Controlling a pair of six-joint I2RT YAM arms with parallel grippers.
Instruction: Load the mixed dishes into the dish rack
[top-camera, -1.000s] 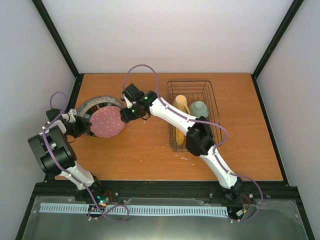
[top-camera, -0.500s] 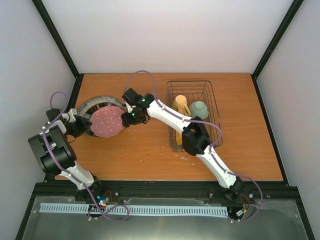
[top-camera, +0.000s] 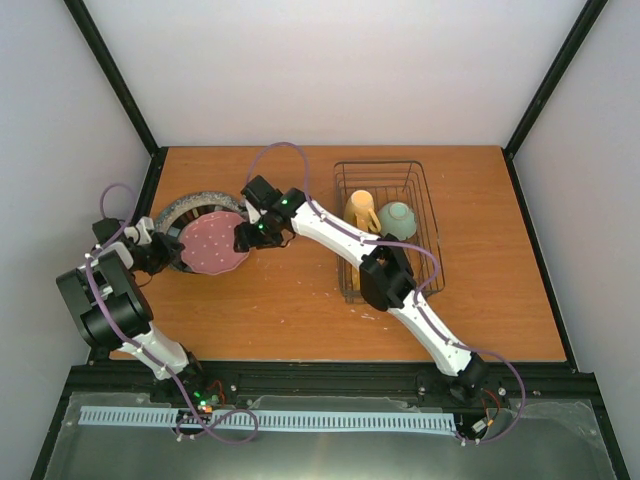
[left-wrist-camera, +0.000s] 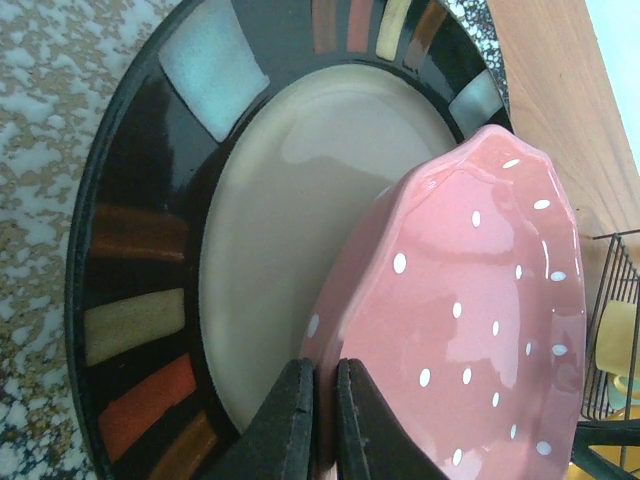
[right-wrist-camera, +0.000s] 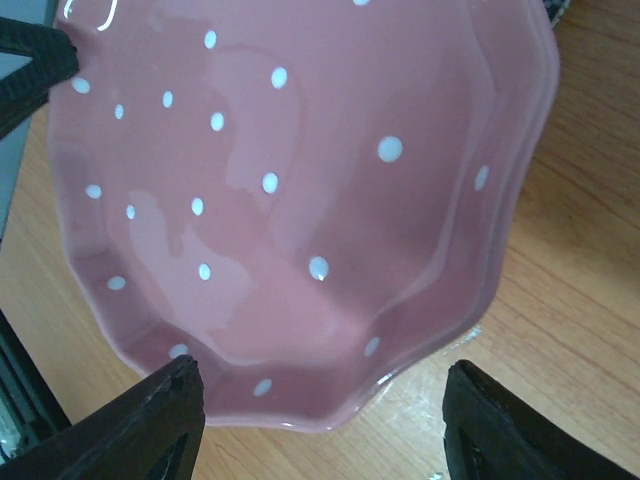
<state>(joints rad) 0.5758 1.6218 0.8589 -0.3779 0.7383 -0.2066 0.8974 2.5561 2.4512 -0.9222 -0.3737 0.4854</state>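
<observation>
I should take the pink plate's free edge with my right gripper before my left gripper opens, because my left gripper holds the pink plate far from the dish rack.
The maroon-pink speckled plate is held tilted at the table's left, over the larger grey speckled plate. My left gripper is shut on the pink plate's left rim. My right gripper is open at the pink plate's right rim, its fingers on either side of the rim. The dish rack at the right holds the yellow mug, the pale green bowl and the orange-yellow plate. In the left wrist view another plate, lying on the grey plate, shows a dark banded rim and beige centre.
Bare wooden table lies between the plates and the rack. Black frame posts and white walls bound the table. The right arm stretches across the rack's near left corner.
My right gripper has moved left, closer onto the pink plate's right rim. The left gripper and plate have stayed put.
</observation>
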